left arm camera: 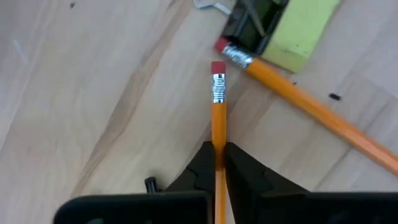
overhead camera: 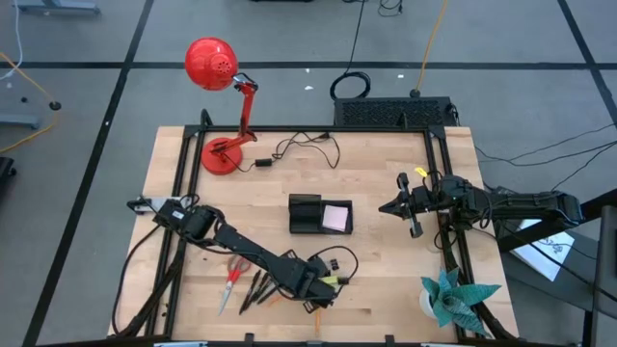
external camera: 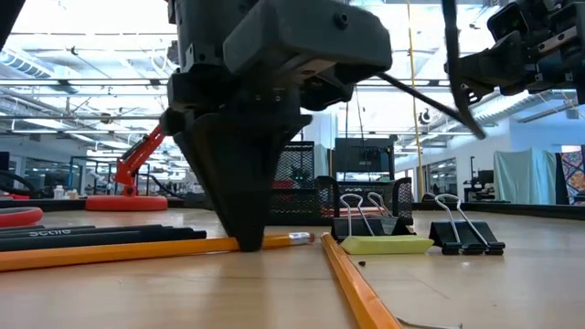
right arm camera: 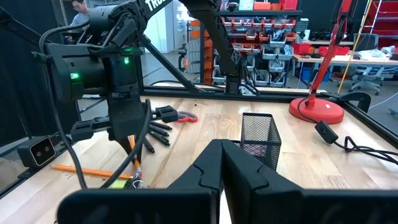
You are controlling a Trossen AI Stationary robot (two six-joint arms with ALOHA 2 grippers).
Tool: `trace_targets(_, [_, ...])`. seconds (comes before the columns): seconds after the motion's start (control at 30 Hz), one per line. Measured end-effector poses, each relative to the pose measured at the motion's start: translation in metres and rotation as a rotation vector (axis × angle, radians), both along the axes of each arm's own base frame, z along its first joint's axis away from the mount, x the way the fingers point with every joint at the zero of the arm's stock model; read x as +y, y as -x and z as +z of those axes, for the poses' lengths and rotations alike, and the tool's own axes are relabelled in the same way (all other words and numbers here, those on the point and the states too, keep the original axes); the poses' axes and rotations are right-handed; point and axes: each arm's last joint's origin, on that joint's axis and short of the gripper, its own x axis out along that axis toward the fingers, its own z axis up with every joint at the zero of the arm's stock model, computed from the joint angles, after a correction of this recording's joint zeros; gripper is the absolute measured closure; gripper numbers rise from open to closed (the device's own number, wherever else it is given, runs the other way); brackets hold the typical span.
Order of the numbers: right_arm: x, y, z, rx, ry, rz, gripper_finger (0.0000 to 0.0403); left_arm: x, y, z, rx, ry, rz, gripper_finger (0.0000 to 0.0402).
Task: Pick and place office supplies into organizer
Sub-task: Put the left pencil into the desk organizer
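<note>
I continue to move the pencil with my left gripper, whose fingers are closed near the orange pencil's eraser end [left arm camera: 218, 87], to the organizer's open compartment [overhead camera: 306, 214] and let go of it tip-down inside.
An orange pencil [left arm camera: 217, 99] lies on the table near its front edge, eraser end free. My left gripper [left arm camera: 219, 152] is shut on it and also shows in the high view [overhead camera: 318, 287] and the low view [external camera: 247, 239]. A second orange pencil [left arm camera: 311, 106], a yellow-green piece [left arm camera: 305, 31] and black binder clips [external camera: 466, 233] lie just beyond. Red-handled scissors [overhead camera: 231, 278] and black pens [overhead camera: 255, 289] lie to the left. The black organizer [overhead camera: 307, 214] holds a pink sticky pad [overhead camera: 335, 217]. My right gripper [overhead camera: 390, 205] hovers shut and empty right of the organizer. My left gripper pinches the pencil's shaft [left arm camera: 217, 134] between its two fingers [left arm camera: 202, 165], a short way back from the eraser end. The fingers point down from above and lie across the pencil. The pencil [external camera: 110, 253] lies flat on the table.
A red desk lamp [overhead camera: 227, 106] with its cord stands at the far left. A teal paper plant [overhead camera: 453, 297] stands at the near right. A black box with cables [overhead camera: 390, 111] sits beyond the far edge. Bare wood lies between the organizer and the lamp.
</note>
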Motion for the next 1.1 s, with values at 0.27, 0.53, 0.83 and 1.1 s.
trace_targets(0.27, [0.000, 0.000, 0.000, 0.000, 0.002, 0.000, 0.0399, 0.001, -0.004, 0.013, -0.083, -0.028, -0.052, 0.0376])
trace_targets(0.53, [0.000, 0.000, -0.001, 0.008, 0.002, 0.000, 0.0399, 0.005, -0.004, 0.052, -0.218, -0.068, -0.097, 0.0390])
trace_targets(0.83, [0.000, 0.000, -0.001, 0.008, 0.003, 0.000, 0.0399, 0.014, 0.001, 0.096, -0.367, -0.226, -0.224, 0.0383])
trace_targets(1.1, [0.000, 0.000, -0.001, 0.009, 0.003, 0.000, 0.0399, 0.028, 0.000, 0.157, -0.595, -0.435, -0.452, 0.0387])
